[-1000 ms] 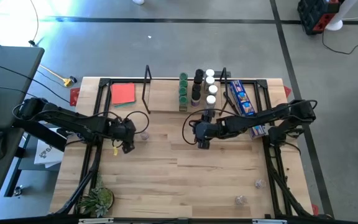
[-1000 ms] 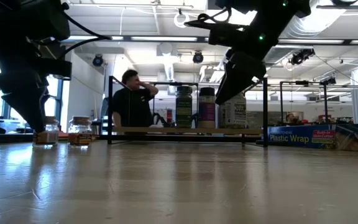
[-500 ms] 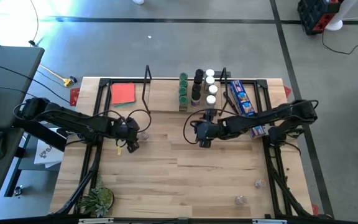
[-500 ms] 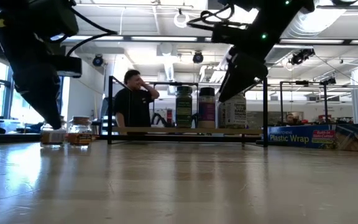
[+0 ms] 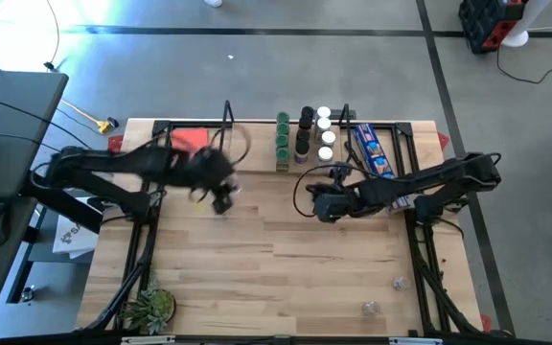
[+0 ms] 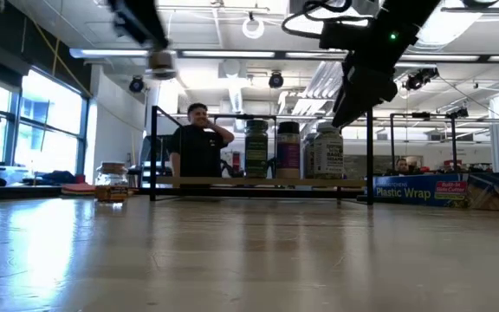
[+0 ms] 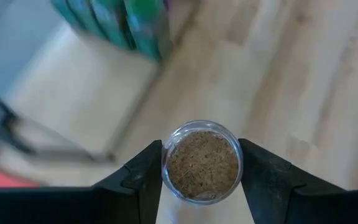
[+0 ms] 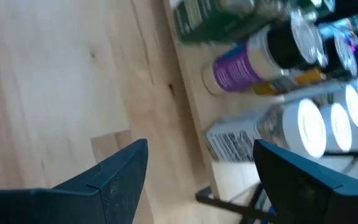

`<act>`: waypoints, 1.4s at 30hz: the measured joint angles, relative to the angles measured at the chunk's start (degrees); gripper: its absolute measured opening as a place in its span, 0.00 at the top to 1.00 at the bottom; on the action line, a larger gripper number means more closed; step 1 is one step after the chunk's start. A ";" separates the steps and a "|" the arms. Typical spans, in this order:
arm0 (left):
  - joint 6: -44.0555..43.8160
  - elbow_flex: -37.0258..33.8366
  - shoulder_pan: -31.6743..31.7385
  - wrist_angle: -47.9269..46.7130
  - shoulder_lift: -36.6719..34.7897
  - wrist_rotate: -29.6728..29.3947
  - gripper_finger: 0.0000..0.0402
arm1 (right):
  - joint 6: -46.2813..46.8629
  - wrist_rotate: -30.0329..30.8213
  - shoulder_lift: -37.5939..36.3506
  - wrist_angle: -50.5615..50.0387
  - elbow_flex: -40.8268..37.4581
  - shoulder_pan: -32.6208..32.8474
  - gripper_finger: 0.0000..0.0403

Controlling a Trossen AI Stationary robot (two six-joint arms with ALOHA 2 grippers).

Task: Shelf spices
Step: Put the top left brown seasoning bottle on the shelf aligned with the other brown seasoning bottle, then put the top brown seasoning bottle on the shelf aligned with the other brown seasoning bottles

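The small jar (image 6: 160, 63) is hanging upright, and the shelf (image 5: 256, 132) next to the green-lidded jars is free. My left gripper should keep carrying the small jar until it stands there.
My left gripper (image 5: 220, 198) hangs high above the table in front of the shelf's (image 5: 257, 153) left half and is shut on a small clear jar (image 7: 202, 165) of brown spice, which is blurred in the low view (image 6: 159, 61). Several jars (image 5: 305, 134) with green, black and white lids stand on the light-wood shelf (image 6: 267, 182). Another small jar (image 6: 111, 182) stands on its base on the table. My right gripper (image 5: 324, 208) hovers open in front of the shelved jars (image 8: 260, 56), touching nothing. My left gripper pinches the jar by its round side wall (image 7: 166, 163), one finger (image 7: 145, 174) on either side. The fingers point down from above. The jar's round end faces the wrist camera. The jar is lifted clear, high above the table.
A red card (image 5: 188, 140) lies left of the shelf and a long blue packet (image 5: 372, 151) to its right. Two small jars (image 5: 398, 283) (image 5: 370, 308) lie near the table's near right corner, and a plant (image 5: 149, 307) sits at the near left corner. A person (image 6: 199, 143) walks beyond the table.
My left gripper has risen from the table's left part with one of the two small jars there, lifting it clear, and has moved right and toward the far edge, closer to the shelf. The other jar has stayed in place. My right gripper has drifted right and up.
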 joint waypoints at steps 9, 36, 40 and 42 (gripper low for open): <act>26.81 17.01 26.42 7.72 24.28 7.42 0.58 | 8.71 1.77 -0.02 0.19 -3.93 5.18 0.29; 29.42 19.53 42.28 15.87 41.86 17.55 0.40 | 16.76 10.00 -5.29 0.93 -3.95 10.49 0.29; 31.54 19.95 42.28 15.63 41.49 14.89 0.36 | 16.41 10.01 -5.29 1.26 -3.95 10.49 0.29; 32.53 21.44 42.28 15.03 40.87 13.74 0.36 | 16.20 10.20 -5.29 1.32 -3.95 10.40 0.29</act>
